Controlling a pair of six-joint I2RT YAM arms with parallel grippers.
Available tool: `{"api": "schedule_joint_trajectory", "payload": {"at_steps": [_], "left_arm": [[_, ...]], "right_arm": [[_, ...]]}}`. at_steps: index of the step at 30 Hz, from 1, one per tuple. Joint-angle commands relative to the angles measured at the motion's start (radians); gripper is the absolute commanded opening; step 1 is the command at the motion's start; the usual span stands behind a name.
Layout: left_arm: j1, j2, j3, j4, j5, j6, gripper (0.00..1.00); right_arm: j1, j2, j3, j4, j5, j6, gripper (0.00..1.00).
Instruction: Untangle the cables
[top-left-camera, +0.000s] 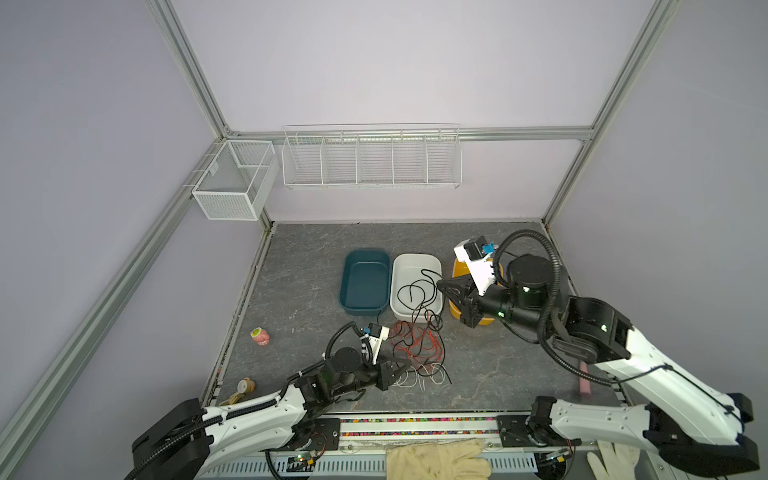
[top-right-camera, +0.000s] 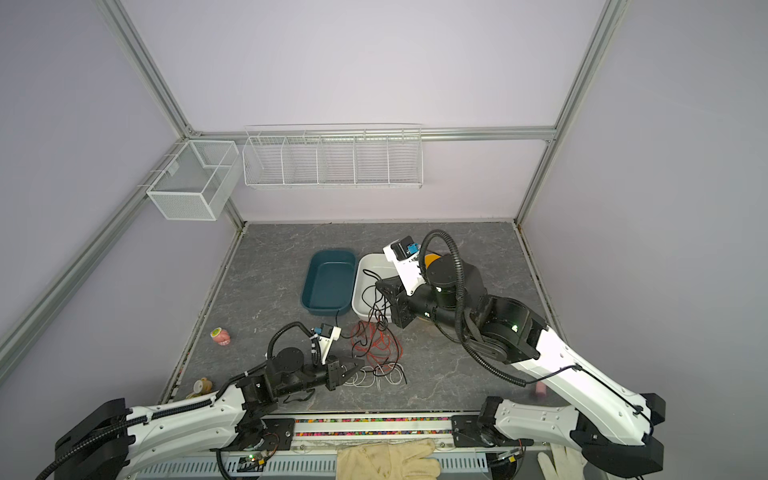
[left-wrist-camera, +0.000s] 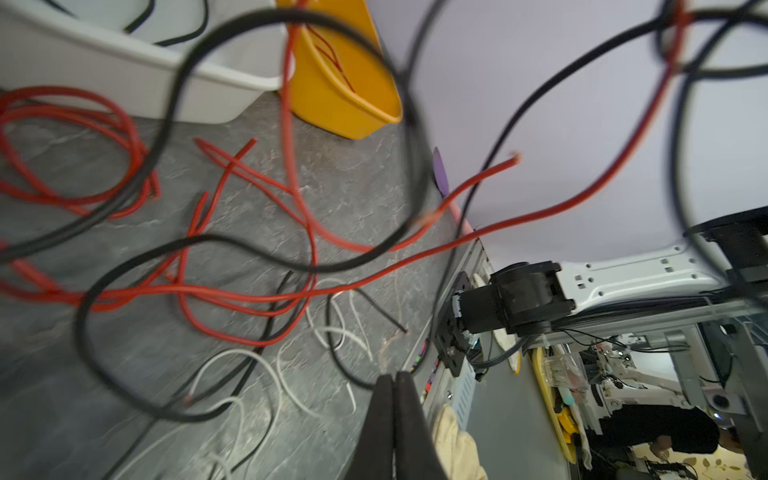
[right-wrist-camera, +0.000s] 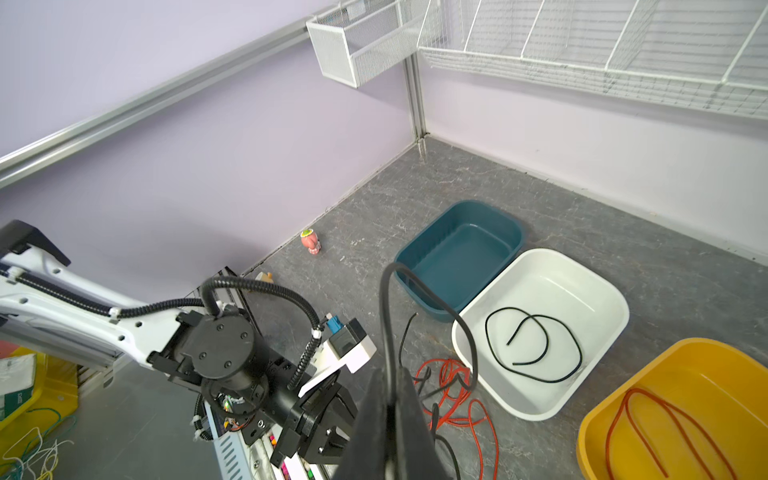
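Red cable (left-wrist-camera: 417, 221) is stuck in the black cable's loops under my right gripper. Next, my right gripper backs off gently while my left gripper reaches in at those loops (top-left-camera: 431, 320).
A tangle of red cables (top-left-camera: 419, 345), black cables (top-left-camera: 397, 340) and white cables (top-left-camera: 428, 374) lies on the grey table in front of the white tub (top-left-camera: 415, 257). My left gripper (top-left-camera: 409, 365) sits low at the near edge of the tangle. Its jaws (left-wrist-camera: 392, 376) are shut, and a black cable (left-wrist-camera: 345, 365) runs into their tips. My right gripper (top-left-camera: 438, 284) hangs over the white tub's right rim, shut on a black cable (right-wrist-camera: 386, 291) that loops up from its jaws (right-wrist-camera: 390, 372). One black cable (right-wrist-camera: 536, 332) lies in the white tub (right-wrist-camera: 615, 307). A red cable (right-wrist-camera: 648, 419) lies in the yellow tub (right-wrist-camera: 598, 415).
A blue tub (top-left-camera: 347, 274) stands left of the white one. A pink teeth toy (top-left-camera: 260, 336) and a small tan toy (top-left-camera: 243, 386) lie at the left edge, and a pink stick (top-left-camera: 584, 380) at the right. Gloves (top-left-camera: 436, 457) lie on the front rail. Wire baskets (top-left-camera: 370, 158) hang on the back wall.
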Motion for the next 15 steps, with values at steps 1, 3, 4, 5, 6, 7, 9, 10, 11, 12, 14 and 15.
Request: {"api": "schedule_joint_trajectory", "payload": {"at_steps": [1, 3, 4, 5, 6, 7, 9, 10, 11, 12, 14, 15], "left_arm": [[-0.005, -0.048, -0.020, -0.061, -0.053, -0.015, 0.00], [-0.005, -0.080, -0.025, -0.093, -0.065, -0.019, 0.00], [-0.005, -0.098, -0.027, -0.105, -0.074, -0.021, 0.00], [-0.004, -0.113, -0.030, -0.109, -0.078, -0.024, 0.00], [-0.005, -0.118, -0.030, -0.110, -0.078, -0.026, 0.00], [-0.005, -0.152, -0.028, -0.110, -0.076, -0.028, 0.00], [-0.005, -0.177, -0.019, -0.109, -0.064, -0.030, 0.12], [-0.005, -0.187, -0.009, -0.107, -0.053, -0.027, 0.20], [-0.004, -0.192, -0.001, -0.108, -0.039, -0.023, 0.27], [-0.004, -0.193, 0.011, -0.103, -0.028, -0.023, 0.36], [-0.007, -0.184, 0.026, -0.086, -0.018, -0.032, 0.51], [-0.010, -0.176, 0.036, -0.077, -0.016, -0.035, 0.56]], "right_arm": [[-0.009, -0.010, 0.059, -0.068, 0.023, -0.026, 0.06], [-0.009, -0.007, 0.066, -0.069, -0.006, -0.023, 0.07], [-0.009, -0.004, 0.065, -0.065, -0.026, -0.019, 0.06], [-0.010, -0.001, 0.063, -0.058, -0.045, -0.010, 0.07], [-0.008, 0.003, 0.059, -0.049, -0.067, -0.002, 0.07], [-0.010, 0.008, 0.055, -0.043, -0.086, 0.003, 0.07], [-0.009, 0.018, 0.046, -0.033, -0.089, 0.011, 0.06], [-0.010, 0.021, 0.039, -0.024, -0.085, 0.014, 0.07], [-0.010, 0.024, 0.032, -0.015, -0.080, 0.018, 0.07], [-0.011, 0.031, 0.029, -0.007, -0.077, 0.023, 0.07], [-0.011, 0.047, 0.030, 0.003, -0.081, 0.034, 0.06], [-0.010, 0.057, 0.028, 0.008, -0.080, 0.042, 0.06]]}}
